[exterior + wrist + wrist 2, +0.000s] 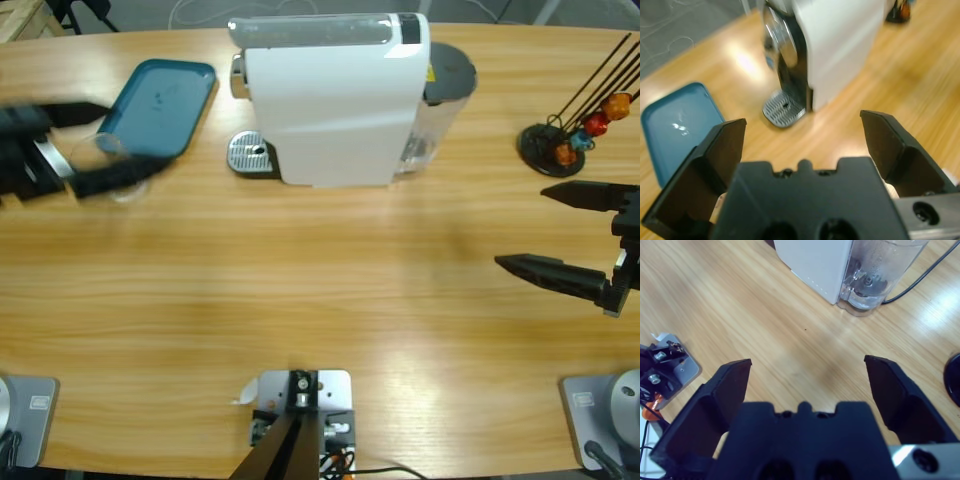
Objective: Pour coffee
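Observation:
The top orange capsule (615, 106) has open rods (627, 72) over it. It will come off by itself when I lift it, and the red capsule will stay where it is.
A clear glass (100, 152) stands at the near corner of the teal tray (160, 105), far left in the high view. My left gripper (135, 138) reaches in from the left edge, its black jaws either side of the glass. In the left wrist view the left gripper (802, 120) is open wide and the glass does not show. No coffee is visible in any view. My right gripper (520, 226) hovers open over bare wood at the right edge. The right wrist view shows the right gripper (807, 361) holding nothing.
A white coffee machine (335, 100) stands at the back middle, with its metal drip grid (250, 155) on its left and a clear water tank (440, 110) on its right. A black capsule stand (555, 145) with orange and red capsules (600, 118) sits back right.

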Available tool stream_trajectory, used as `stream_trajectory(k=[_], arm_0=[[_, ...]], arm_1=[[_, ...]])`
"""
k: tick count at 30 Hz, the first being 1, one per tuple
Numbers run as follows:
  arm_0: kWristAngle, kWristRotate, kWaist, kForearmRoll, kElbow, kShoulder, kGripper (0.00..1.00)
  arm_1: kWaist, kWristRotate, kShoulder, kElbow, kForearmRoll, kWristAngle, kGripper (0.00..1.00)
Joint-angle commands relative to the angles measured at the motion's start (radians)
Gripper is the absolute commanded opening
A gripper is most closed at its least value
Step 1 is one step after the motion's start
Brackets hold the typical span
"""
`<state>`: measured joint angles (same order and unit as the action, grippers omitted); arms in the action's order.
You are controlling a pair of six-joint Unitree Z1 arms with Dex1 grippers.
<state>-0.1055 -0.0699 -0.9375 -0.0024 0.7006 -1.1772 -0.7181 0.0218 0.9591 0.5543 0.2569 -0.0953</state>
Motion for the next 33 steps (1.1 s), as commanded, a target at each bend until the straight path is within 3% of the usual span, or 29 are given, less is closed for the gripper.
stream_trajectory(k=[1, 4, 5, 7, 10, 24, 33], arm_0=[[0.396, -0.179, 0.27, 0.296, 0.32, 0.018, 1.0], [0.733, -0.3, 0.475, 0.235, 0.332, -0.055, 1.0], [0.838, -0.338, 0.517, 0.197, 0.331, -0.094, 1.0], [0.915, -0.397, 0.531, 0.132, 0.329, -0.156, 1.0], [0.964, -0.483, 0.546, 0.073, 0.327, -0.237, 1.0], [1.0, -0.818, 0.577, -0.12, 0.286, -0.395, 1.0], [1.042, -0.851, 0.579, -0.231, 0.239, -0.478, 1.0]], arm_1=[[-0.009, -0.011, -0.01, -0.02, -0.002, 0.021, 1.0], [0.008, -0.017, -0.026, -0.012, 0.014, 0.028, 1.0], [0.008, -0.017, -0.027, -0.009, 0.018, 0.046, 1.0], [0.008, -0.016, -0.038, -0.005, 0.019, 0.091, 1.0], [0.008, -0.016, -0.056, -0.01, 0.016, 0.149, 1.0], [0.008, -0.017, -0.056, -0.039, -0.015, 0.15, 1.0], [0.008, -0.017, -0.051, -0.041, -0.02, 0.15, 1.0]])
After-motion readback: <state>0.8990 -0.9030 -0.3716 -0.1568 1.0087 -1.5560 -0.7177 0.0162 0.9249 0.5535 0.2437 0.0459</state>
